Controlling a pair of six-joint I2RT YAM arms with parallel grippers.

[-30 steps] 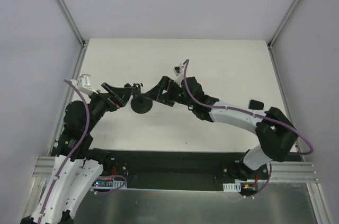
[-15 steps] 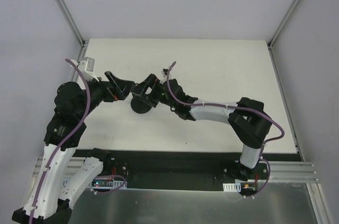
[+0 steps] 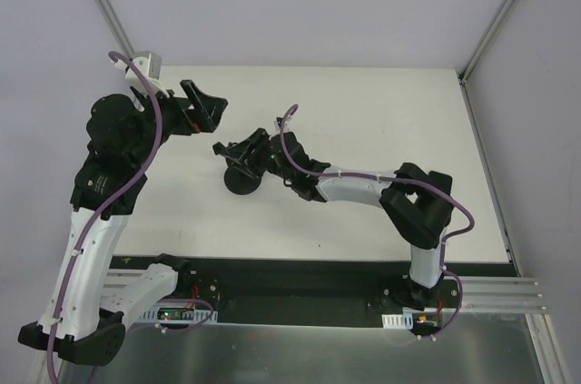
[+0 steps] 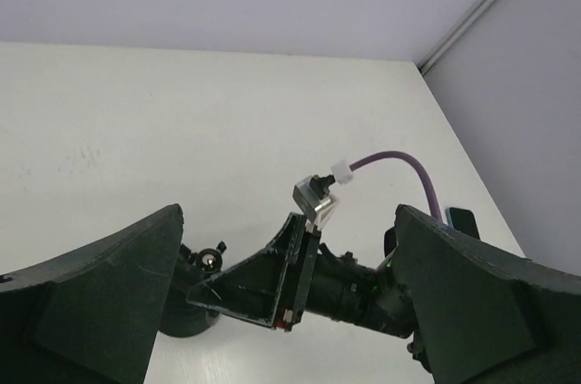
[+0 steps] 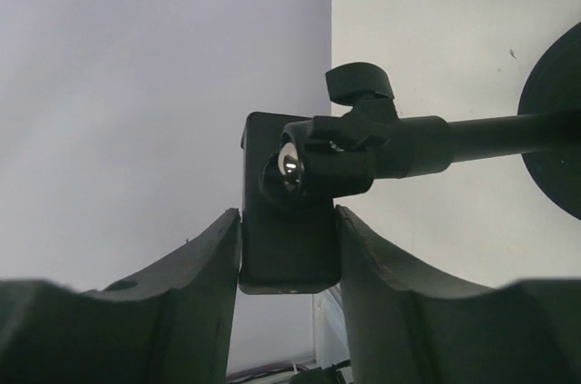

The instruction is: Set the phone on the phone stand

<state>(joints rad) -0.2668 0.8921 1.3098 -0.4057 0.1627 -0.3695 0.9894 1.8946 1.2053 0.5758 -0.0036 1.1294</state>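
Note:
The phone stand [image 3: 242, 182] is too far over toward my left gripper's side. My right gripper should pull the stand back toward the table's middle [image 3: 283, 190] before it takes the phone.
The phone stand [image 3: 243, 182] is on the white table left of centre, with its disc base [image 5: 558, 130], neck and flat cradle plate [image 5: 286, 257] in the right wrist view. My right gripper [image 3: 229, 150] [image 5: 286, 216] has a finger pressed against each side of that cradle plate. My left gripper [image 3: 213, 110] [image 4: 289, 221] hangs open and empty, above and to the left of the stand. The phone [image 4: 461, 219] lies on the table far to the right, half hidden behind my left finger. In the top view my right arm covers it.
The white table [image 3: 363, 112] is closed in by pale walls with metal corner posts [image 3: 113, 16]. My right forearm [image 3: 363, 189] stretches low across the table's middle. A purple cable [image 4: 399, 162] loops over the right wrist.
My left arm has lifted up and back to the left, away from the stand. My right gripper slid left along the stand and closed its fingers onto the cradle plate.

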